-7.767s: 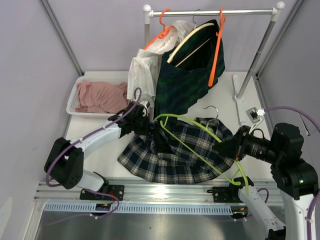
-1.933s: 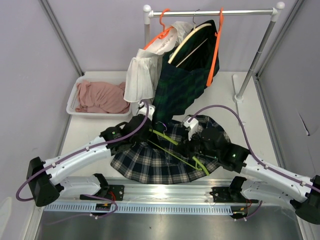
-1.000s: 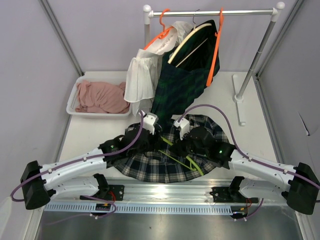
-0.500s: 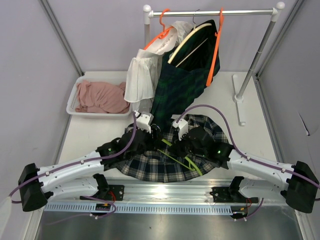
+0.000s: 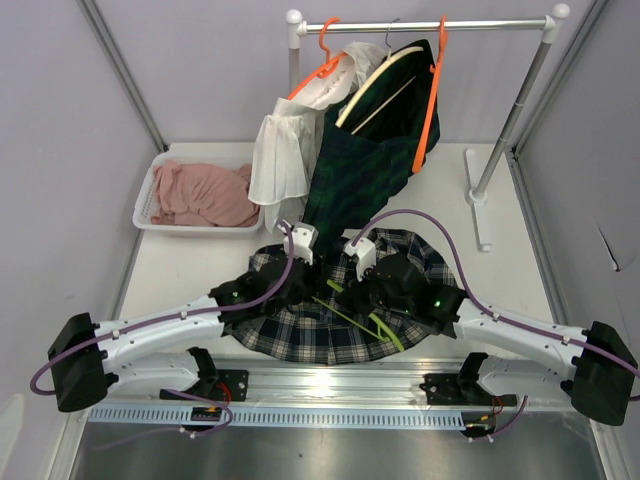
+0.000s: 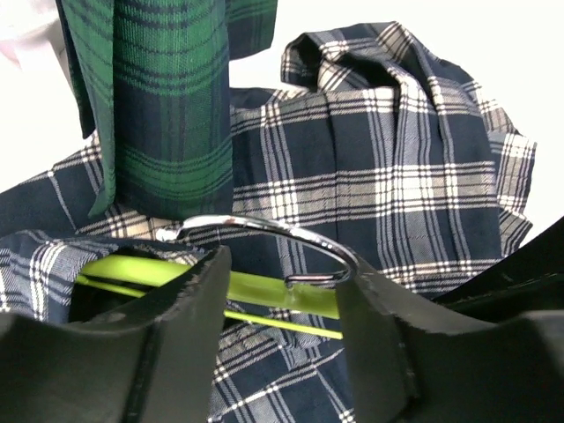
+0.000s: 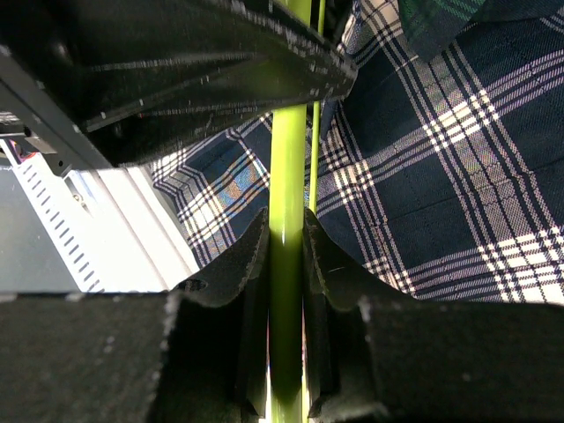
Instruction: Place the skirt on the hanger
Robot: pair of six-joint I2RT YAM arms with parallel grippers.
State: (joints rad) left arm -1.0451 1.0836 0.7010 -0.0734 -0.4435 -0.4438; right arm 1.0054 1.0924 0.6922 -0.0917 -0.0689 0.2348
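Observation:
The robot's right gripper is on the hanger's end [image 5: 391,339] outside the skirt, so the left gripper should hold the neck while the right gripper takes the skirt's edge [image 5: 440,267].
The navy and white plaid skirt [image 5: 300,338] lies spread on the table between both arms. A lime green hanger [image 5: 352,318] rests across it. My right gripper [image 7: 286,238] is shut on the hanger's green bar [image 7: 286,176], low over the skirt [image 7: 458,132]. My left gripper [image 6: 282,273] stands open over the hanger's neck. The silver hook [image 6: 264,226] and green bar [image 6: 264,289] lie between its fingers, the hook's end close to the left finger, its bend at the right finger [image 6: 379,326]. In the top view both grippers, left [image 5: 312,283] and right [image 5: 362,300], meet above the skirt's middle.
A clothes rack [image 5: 510,110] at the back carries a dark green plaid garment [image 5: 375,160], a white shirt [image 5: 280,150] and orange hangers [image 5: 432,90]; the green garment's hem hangs just behind the skirt. A white basket [image 5: 148,195] with pink cloth sits back left. A metal rail [image 5: 300,385] runs along the near edge.
My left wrist has shifted slightly right toward the hanger's hook and its jaws have narrowed a little. The right gripper and the hanger have moved down toward the skirt.

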